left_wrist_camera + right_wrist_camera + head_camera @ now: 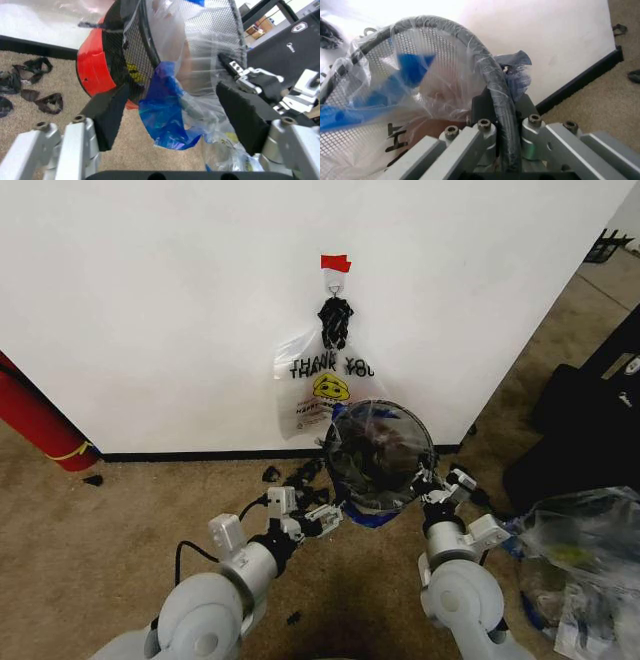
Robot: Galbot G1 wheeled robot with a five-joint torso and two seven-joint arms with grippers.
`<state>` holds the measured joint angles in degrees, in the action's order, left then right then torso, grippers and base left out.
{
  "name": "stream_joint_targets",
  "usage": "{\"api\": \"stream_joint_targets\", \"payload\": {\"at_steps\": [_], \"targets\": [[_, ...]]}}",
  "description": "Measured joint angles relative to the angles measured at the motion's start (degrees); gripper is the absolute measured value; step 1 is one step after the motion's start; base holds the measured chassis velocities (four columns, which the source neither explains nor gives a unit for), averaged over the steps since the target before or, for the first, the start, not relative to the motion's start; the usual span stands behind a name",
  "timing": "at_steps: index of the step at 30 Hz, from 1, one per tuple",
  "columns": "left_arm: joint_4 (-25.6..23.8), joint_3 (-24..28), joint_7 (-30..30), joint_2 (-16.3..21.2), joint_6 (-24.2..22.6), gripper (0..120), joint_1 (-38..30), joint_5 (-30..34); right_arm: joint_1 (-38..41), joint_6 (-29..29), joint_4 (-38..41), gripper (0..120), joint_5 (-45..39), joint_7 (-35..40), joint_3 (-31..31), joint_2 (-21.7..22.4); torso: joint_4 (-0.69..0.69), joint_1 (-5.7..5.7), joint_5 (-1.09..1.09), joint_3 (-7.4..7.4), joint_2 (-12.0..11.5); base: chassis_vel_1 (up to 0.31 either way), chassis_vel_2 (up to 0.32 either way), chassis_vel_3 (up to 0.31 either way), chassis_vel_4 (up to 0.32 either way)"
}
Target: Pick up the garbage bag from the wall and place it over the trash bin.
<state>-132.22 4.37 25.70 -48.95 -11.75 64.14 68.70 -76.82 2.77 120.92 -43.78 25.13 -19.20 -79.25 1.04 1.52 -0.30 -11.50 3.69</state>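
I expect my pull on the garbage bag's blue strip to draw the garbage bag along into long straight folds, as its film hangs loose and wrinkled.
The black mesh trash bin is held off the carpet, tilted with its mouth toward me; its red base faces the wall. The translucent garbage bag lines the bin and drapes over its rim. One of the bag's blue handle strips hangs below the rim. My right gripper is shut on the bin's rim at the right side. My left gripper is open, and the blue strip hangs between its black pads.
A similar smiley bag hangs from the hook under red tape. A red cylinder leans at the left. Black scraps litter the carpet. A clear plastic bundle and a black case crowd the right.
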Motion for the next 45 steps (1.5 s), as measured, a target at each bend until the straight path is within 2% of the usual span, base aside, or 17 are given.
{"api": "stream_joint_targets", "payload": {"at_steps": [2,6,8,15,16,19,37,45], "targets": [[0.32,0.18,0.08,-0.06,-0.02,66,-0.22,0.04,0.05,0.00,-0.02,1,0.06,-0.02,0.08,-0.07,0.00,0.00,0.00,0.00,0.00,0.000,0.000,0.000,0.000],[1.33,0.85,0.20,-0.44,-0.02,47,-1.00,0.06,0.20,0.00,-0.25,1,0.14,-0.18,0.05,-0.02,-0.01,0.00,0.00,0.00,0.00,0.000,0.000,0.000,0.000],[1.53,1.03,0.21,-0.51,0.02,44,-1.25,0.06,0.22,0.00,-0.32,1,0.14,-0.19,-0.01,0.03,-0.01,0.00,0.00,0.00,0.00,0.000,0.000,0.000,0.000],[2.80,2.40,0.34,-1.02,0.26,14,-3.29,0.10,0.48,-0.08,-0.70,1,0.14,-0.33,-0.15,0.08,0.00,0.00,0.00,0.00,0.00,0.000,0.000,0.000,0.000],[2.80,2.40,0.34,-1.02,0.26,14,-3.29,0.10,0.48,-0.08,-0.70,1,0.14,-0.33,-0.15,0.08,0.00,0.00,0.00,0.00,0.00,0.000,0.000,0.000,0.000],[3.11,2.91,0.47,-1.20,0.27,1,-3.86,0.10,0.53,-0.16,-0.75,1,0.14,-0.37,-0.19,0.08,0.00,0.00,0.00,0.00,0.00,0.000,0.000,0.000,0.000],[2.80,1.29,0.54,-0.72,1.43,0,-1.96,0.35,0.77,-0.24,-1.02,1,-0.50,-0.44,-0.88,0.21,-0.01,0.00,0.00,0.00,0.00,0.000,0.000,0.000,0.000],[6.69,0.70,-0.01,-1.97,1.74,0,-0.73,-1.07,0.65,-0.20,-0.47,1,-1.65,-0.25,-0.94,0.42,-0.01,0.00,0.00,0.00,0.00,0.000,0.000,0.000,0.000]]}}
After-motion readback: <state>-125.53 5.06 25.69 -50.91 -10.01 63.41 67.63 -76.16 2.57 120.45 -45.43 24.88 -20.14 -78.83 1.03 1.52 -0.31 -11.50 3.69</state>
